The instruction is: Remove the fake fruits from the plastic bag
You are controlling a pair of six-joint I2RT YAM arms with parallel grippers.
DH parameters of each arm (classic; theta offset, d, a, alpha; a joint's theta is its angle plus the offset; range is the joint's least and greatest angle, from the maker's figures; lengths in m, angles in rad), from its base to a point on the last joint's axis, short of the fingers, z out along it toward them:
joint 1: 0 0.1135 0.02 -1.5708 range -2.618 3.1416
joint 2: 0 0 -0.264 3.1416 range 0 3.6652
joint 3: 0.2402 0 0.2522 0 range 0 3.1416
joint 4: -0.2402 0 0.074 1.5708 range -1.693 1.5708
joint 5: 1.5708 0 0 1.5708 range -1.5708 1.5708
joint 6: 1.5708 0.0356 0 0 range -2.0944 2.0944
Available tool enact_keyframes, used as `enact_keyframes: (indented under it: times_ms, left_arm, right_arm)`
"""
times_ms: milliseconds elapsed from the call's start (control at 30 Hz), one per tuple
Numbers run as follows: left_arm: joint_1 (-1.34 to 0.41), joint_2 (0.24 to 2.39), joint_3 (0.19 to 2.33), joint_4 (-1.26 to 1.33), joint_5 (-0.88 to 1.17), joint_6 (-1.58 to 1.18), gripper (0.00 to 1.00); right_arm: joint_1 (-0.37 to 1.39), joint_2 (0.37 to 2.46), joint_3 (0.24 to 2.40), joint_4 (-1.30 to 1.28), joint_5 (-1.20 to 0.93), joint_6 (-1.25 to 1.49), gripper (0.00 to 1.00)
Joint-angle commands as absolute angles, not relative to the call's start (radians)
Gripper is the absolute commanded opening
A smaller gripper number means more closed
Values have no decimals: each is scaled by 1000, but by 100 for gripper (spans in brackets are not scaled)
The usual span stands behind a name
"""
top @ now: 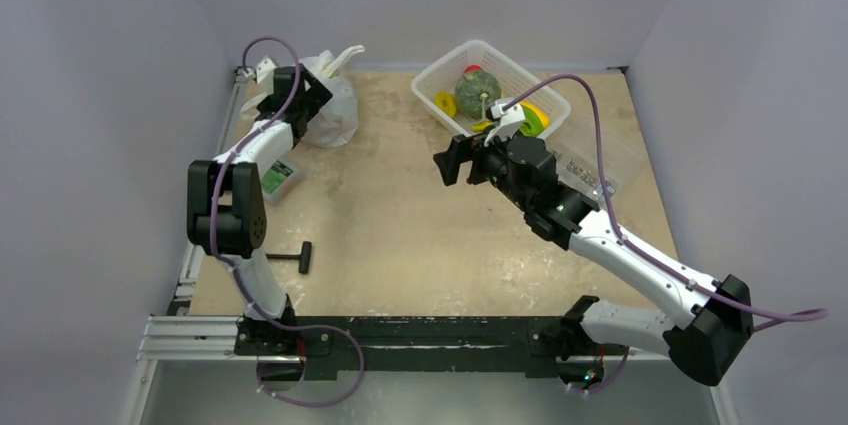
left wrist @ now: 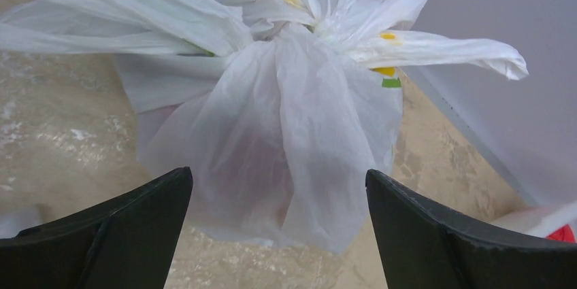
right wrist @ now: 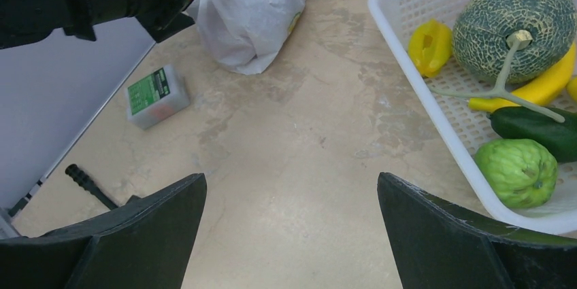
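The knotted plastic bag (top: 335, 113) is in the far corner of the table, away from the robot's right gripper, so next the left gripper brings it to the table's front middle (top: 400, 242) before both grippers untie it.
The plastic bag (top: 337, 110) sits knotted at the far left corner, white with yellow-and-green prints. It fills the left wrist view (left wrist: 286, 132) and shows in the right wrist view (right wrist: 255, 13). The fake fruits are hidden inside it; only a faint pink shade shows through the film. My left gripper (top: 316, 88) is open and empty, its jaws (left wrist: 279, 177) spread wide just short of the bag's lower bulge. My right gripper (top: 450, 163) is open and empty, held above bare table (right wrist: 291, 180) at mid-table.
A white lattice basket (top: 425, 73) at the back right (right wrist: 391, 37) holds a green squash (right wrist: 514, 27) and yellow and green pieces. A clear lidded box (top: 600, 160) lies beside it. A small green-labelled box (top: 279, 176) and a black T-handle (top: 298, 258) lie at the left.
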State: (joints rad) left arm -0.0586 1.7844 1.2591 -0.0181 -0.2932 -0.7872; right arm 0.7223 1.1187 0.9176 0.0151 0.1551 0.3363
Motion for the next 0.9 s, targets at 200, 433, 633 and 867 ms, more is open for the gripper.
enact_keyframes:
  times_ms: [200, 433, 633, 867]
  left_arm:
    - [-55, 1982, 1546, -227, -299, -799, 71]
    - [-57, 1937, 1541, -349, -210, -657, 7]
    - [-89, 1833, 1478, -512, -24, -631, 0]
    - [-243, 1581, 1233, -608, 86, -628, 0]
  right_arm:
    - [760, 1115, 966, 48, 221, 275, 99]
    - [759, 1146, 970, 51, 221, 269, 99]
    - [754, 1181, 975, 51, 220, 267, 99]
    - [740, 1225, 979, 60, 195, 282, 99]
